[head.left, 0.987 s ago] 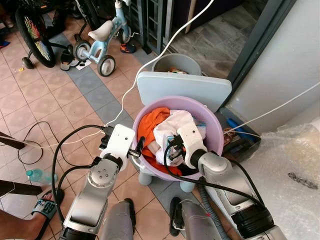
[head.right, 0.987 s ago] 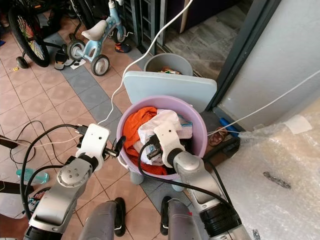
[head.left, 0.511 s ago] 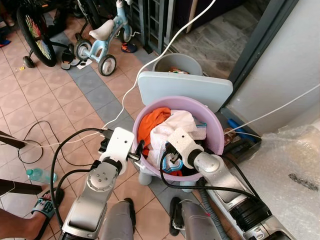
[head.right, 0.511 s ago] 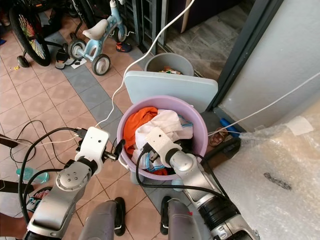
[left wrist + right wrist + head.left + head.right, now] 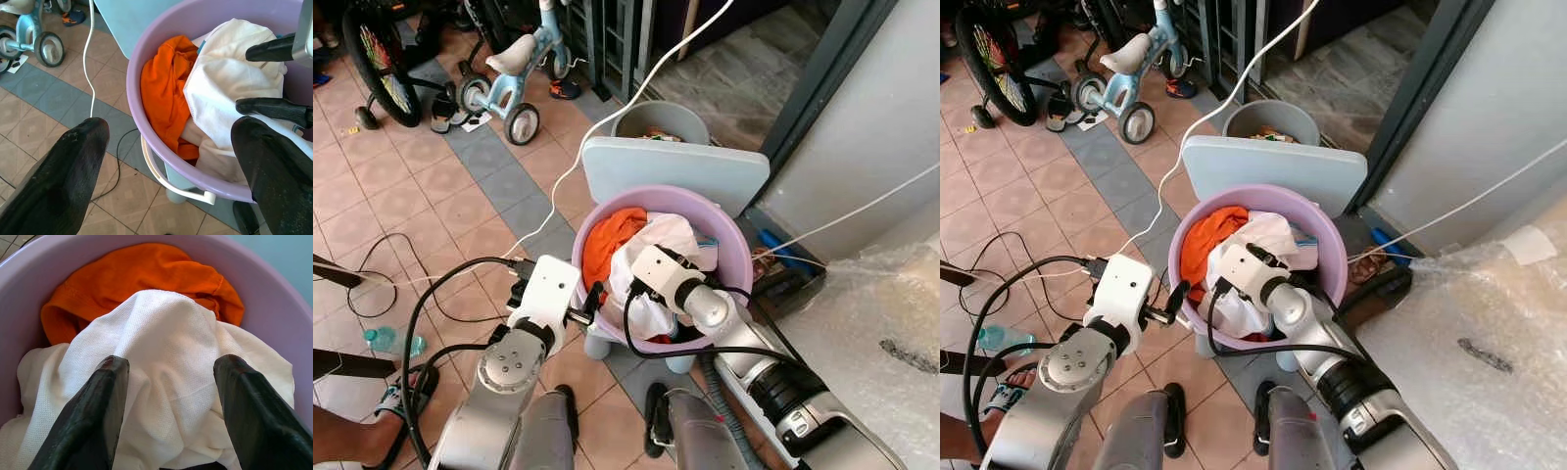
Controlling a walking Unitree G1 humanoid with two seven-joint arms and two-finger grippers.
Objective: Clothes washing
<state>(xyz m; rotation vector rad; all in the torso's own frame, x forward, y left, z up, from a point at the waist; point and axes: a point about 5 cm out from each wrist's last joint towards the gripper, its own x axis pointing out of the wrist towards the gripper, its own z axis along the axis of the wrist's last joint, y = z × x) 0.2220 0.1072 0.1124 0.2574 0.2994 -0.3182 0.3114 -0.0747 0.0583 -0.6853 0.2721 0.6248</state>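
Observation:
I see a black patch (image 5: 199, 466) showing under the white garment's folds (image 5: 653, 245), so I should expect a hidden black garment once I lift the white garment away.
A purple basin (image 5: 658, 193) stands on a small pale blue chair in front of me, holding an orange garment (image 5: 605, 240) and a white garment (image 5: 674, 233). My right gripper (image 5: 171, 362) reaches into the basin, open, its two fingers (image 5: 274, 106) pressed down on either side of a fold of the white garment (image 5: 161, 328). My left gripper (image 5: 590, 299) hovers open just outside the basin's near left rim, beside its white handle (image 5: 161, 178), holding nothing.
A pale blue board (image 5: 675, 171) leans behind the basin, with a grey bucket (image 5: 661, 122) beyond it. A tricycle (image 5: 514, 73) and bicycle wheel (image 5: 377, 73) stand far left. Cables (image 5: 440, 284) and a bottle (image 5: 386, 341) lie on the floor. Bubble wrap (image 5: 891, 333) covers the right.
My right gripper has opened and lowered slightly onto the white garment, which has bunched up under it. The left arm has risen slightly.

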